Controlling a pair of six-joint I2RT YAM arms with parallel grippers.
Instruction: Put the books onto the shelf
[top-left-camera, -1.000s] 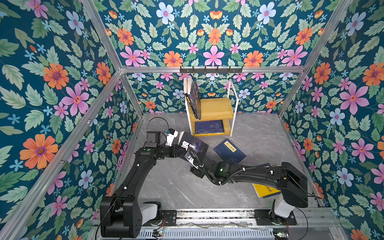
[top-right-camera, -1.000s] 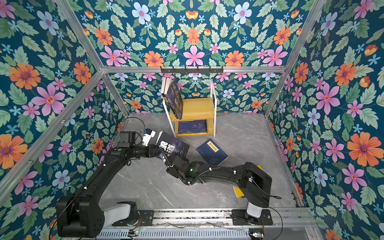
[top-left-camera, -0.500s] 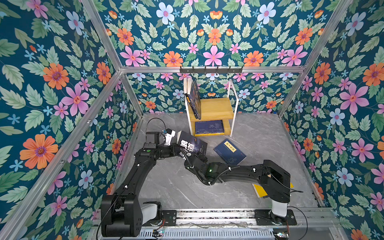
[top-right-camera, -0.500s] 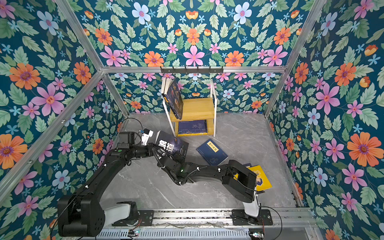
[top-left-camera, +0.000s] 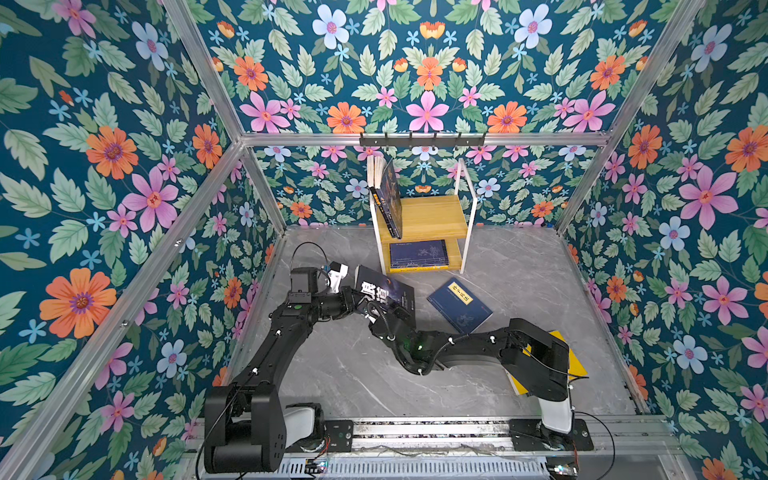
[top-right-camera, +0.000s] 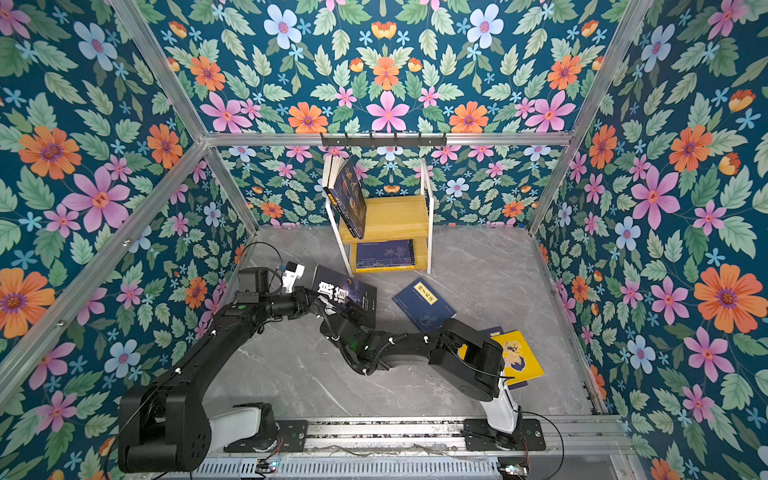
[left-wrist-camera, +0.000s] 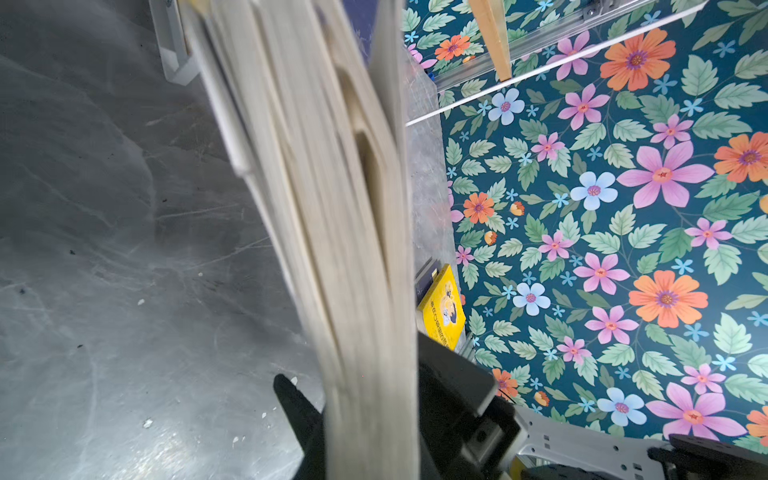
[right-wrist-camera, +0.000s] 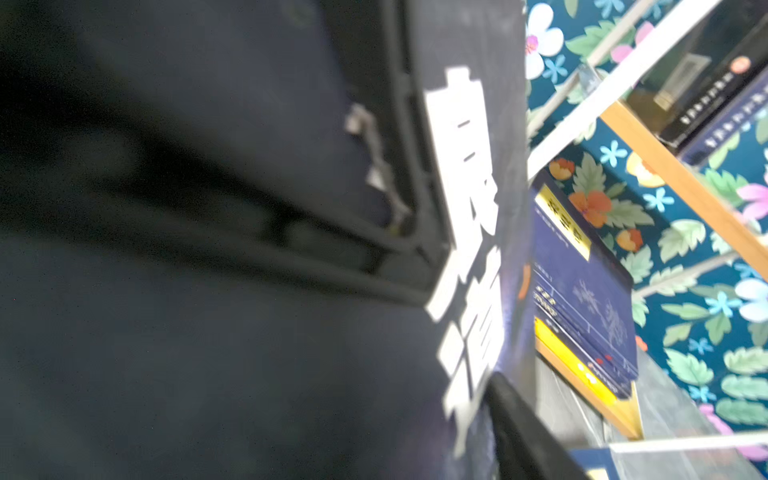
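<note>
My left gripper is holding the dark book (top-left-camera: 397, 293) at a tilt. Next, my right gripper grabs the book's near edge and sets the book upright next to the leaning books on the shelf (top-left-camera: 412, 214).
My left gripper (top-left-camera: 353, 296) (top-right-camera: 309, 297) is shut on a dark book with white characters (top-left-camera: 388, 291) (top-right-camera: 347, 293), held tilted above the floor; its page edge (left-wrist-camera: 332, 208) runs between the black fingers (left-wrist-camera: 291, 399). My right gripper (top-left-camera: 376, 313) (top-right-camera: 332, 316) reaches across to that book's near edge. One finger (right-wrist-camera: 523, 428) lies against the cover (right-wrist-camera: 469, 208); the rest is dark blur. The shelf (top-left-camera: 432, 216) (top-right-camera: 390, 216) carries leaning books (top-left-camera: 388, 195) above and a flat navy book (top-left-camera: 417, 253) (right-wrist-camera: 582, 282) below. On the floor lie a navy book (top-left-camera: 459, 305) (top-right-camera: 424, 305) and a yellow book (top-right-camera: 519, 357) (left-wrist-camera: 442, 307).
A black hook rail (top-left-camera: 422, 141) hangs on the back wall above the shelf. Floral walls close in the grey floor (top-left-camera: 353, 374) on three sides. The right arm's elbow (top-left-camera: 536, 357) hangs over the yellow book. A metal rail (top-left-camera: 415, 432) runs along the front.
The right arm has swung left and its gripper has come up against the held book's near edge. The left arm and the book have stayed in place.
</note>
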